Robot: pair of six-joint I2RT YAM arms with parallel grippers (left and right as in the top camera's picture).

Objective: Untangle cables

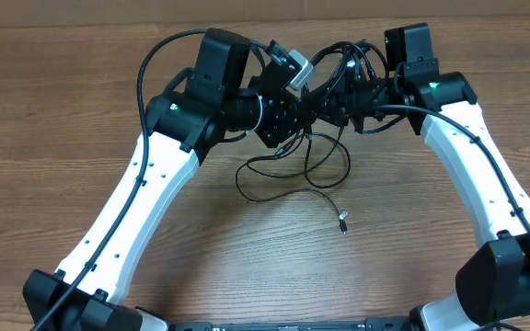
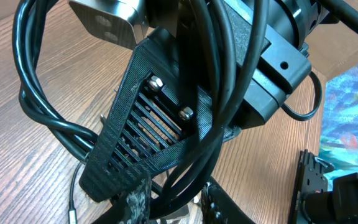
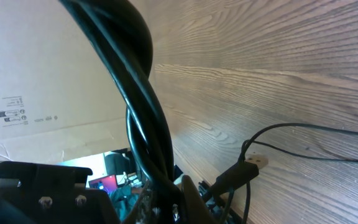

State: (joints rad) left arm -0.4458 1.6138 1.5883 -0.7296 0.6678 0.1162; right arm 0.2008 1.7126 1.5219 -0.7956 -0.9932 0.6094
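Observation:
Next, my left gripper moves back while my right gripper lays the cables onto the wood [image 1: 279, 219], because my grippers are crowded together at the cables' twisted bundle [image 3: 146, 109].
The cables [image 1: 294, 171] are thin black wires. They hang in loops from where the two grippers meet at the back middle of the table, and one small plug end [image 1: 343, 221] lies on the wood. My right gripper [image 1: 337, 99] [image 3: 174, 208] is shut on a bundle of the cables [image 3: 143, 118], which rises from between its fingers. A USB-style plug [image 3: 251, 164] dangles beside it. My left gripper [image 1: 313, 103] [image 2: 176, 205] faces the right one at close range. Its jaws stand apart, with black cable loops [image 2: 229, 93] passing between them.
The wooden table [image 1: 81, 110] lies under both arms. The right arm's black slotted mount [image 2: 148, 124] fills the left wrist view. A thin wire with a silver tip [image 2: 71, 210] rests on the wood. A black base [image 2: 316, 186] and something blue [image 2: 353, 106] sit beyond the table edge.

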